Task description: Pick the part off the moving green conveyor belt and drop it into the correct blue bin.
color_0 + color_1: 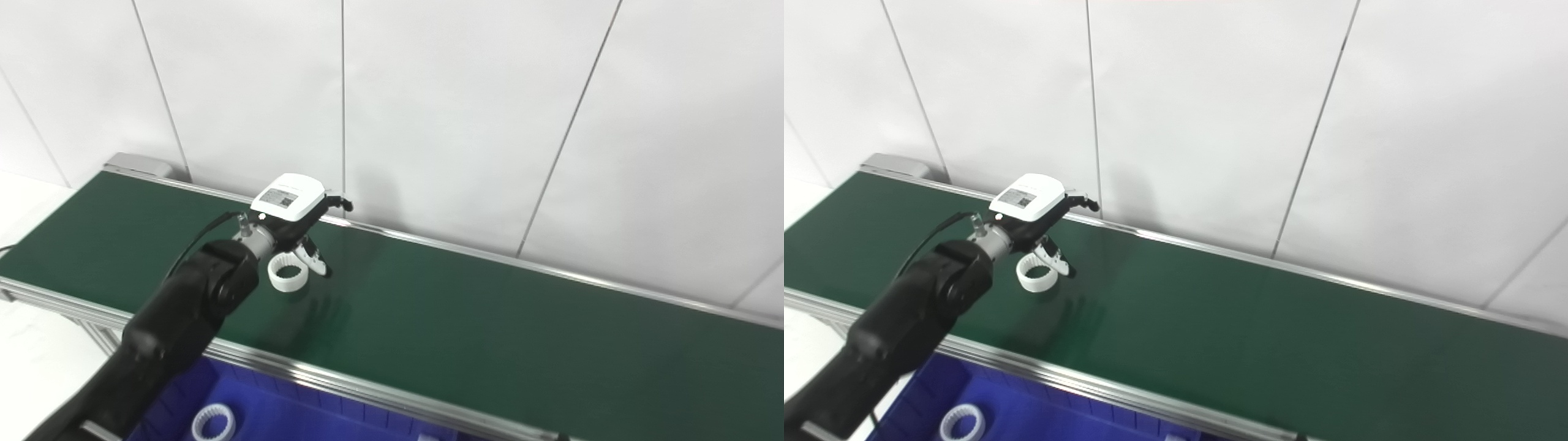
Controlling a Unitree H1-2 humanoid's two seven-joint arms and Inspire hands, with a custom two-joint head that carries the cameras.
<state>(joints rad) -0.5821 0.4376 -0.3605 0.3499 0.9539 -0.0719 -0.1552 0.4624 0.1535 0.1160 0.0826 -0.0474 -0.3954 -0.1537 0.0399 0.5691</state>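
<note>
I can see a white ring and a white edge point(427, 438) in the blue bin point(316, 411), so I should expect more rings inside when I bring the part over.
A white toothed ring part point(288, 274) lies on the green conveyor belt point(465, 318), left of its middle. My left hand point(293, 215) reaches in from the lower left and hovers just over the ring, white back plate up. Its fingers are spread: one points right toward the wall and the thumb point(313, 259) points down right beside the ring's far edge. I cannot tell whether the thumb touches the ring. The hand holds nothing. The same ring shows in the right eye view point(1036, 274). My right hand is out of view.
A blue bin point(288, 413) sits below the belt's near rail point(343, 383), with another white toothed ring point(213, 422) inside at its left. A white tiled wall runs behind the belt. The belt's end housing point(138, 164) is at far left.
</note>
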